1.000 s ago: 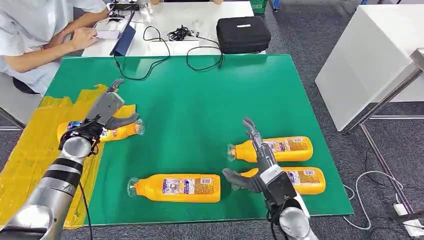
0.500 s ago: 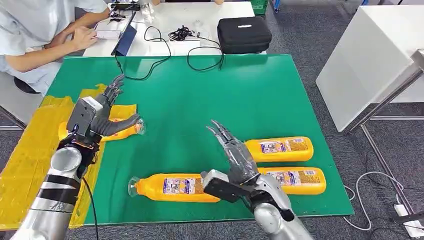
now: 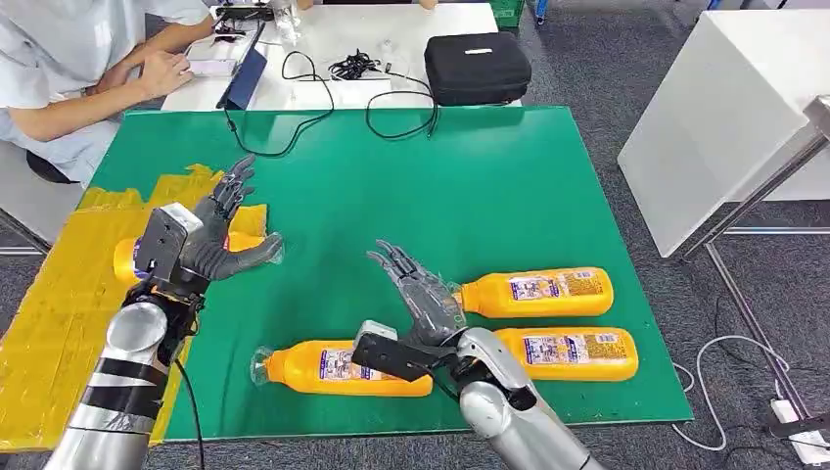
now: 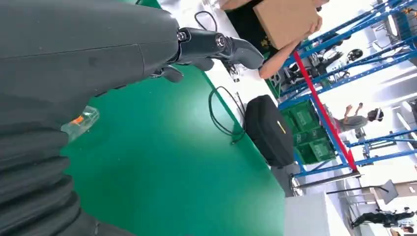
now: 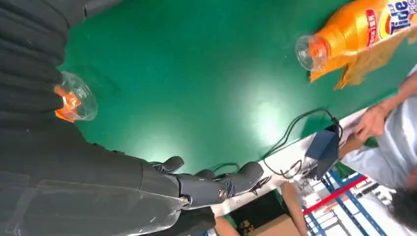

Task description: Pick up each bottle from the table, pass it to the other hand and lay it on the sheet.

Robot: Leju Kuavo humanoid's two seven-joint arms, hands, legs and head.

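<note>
The orange bottle [image 3: 130,260] has a broad, flat base [image 3: 118,262] at its end, so it will stand on its own with its cap up when I put it upright.
Several orange bottles with clear caps lie on the green mat [image 3: 411,186]. One bottle [image 3: 127,258] rests on the yellow sheet [image 3: 59,304] at the left, its cap [image 4: 81,120] beside my left hand [image 3: 210,237], which hovers well above it with fingers spread and nothing in it. A second bottle [image 3: 313,367] lies near the front edge. My right hand [image 3: 423,305] is open above the mat, over that bottle's far end, its fingers [image 5: 216,186] spread. Two more bottles [image 3: 548,292] [image 3: 579,352] lie side by side at the right.
A person [image 3: 69,69] sits at the far left by a white table holding a tablet [image 3: 240,80], cables [image 3: 328,93] and a black case [image 3: 477,67]. A white cabinet [image 3: 724,108] stands at the right. Grey carpet surrounds the table.
My left hand has lifted and turned. My right hand has swung left from the two right bottles to over the front bottle.
</note>
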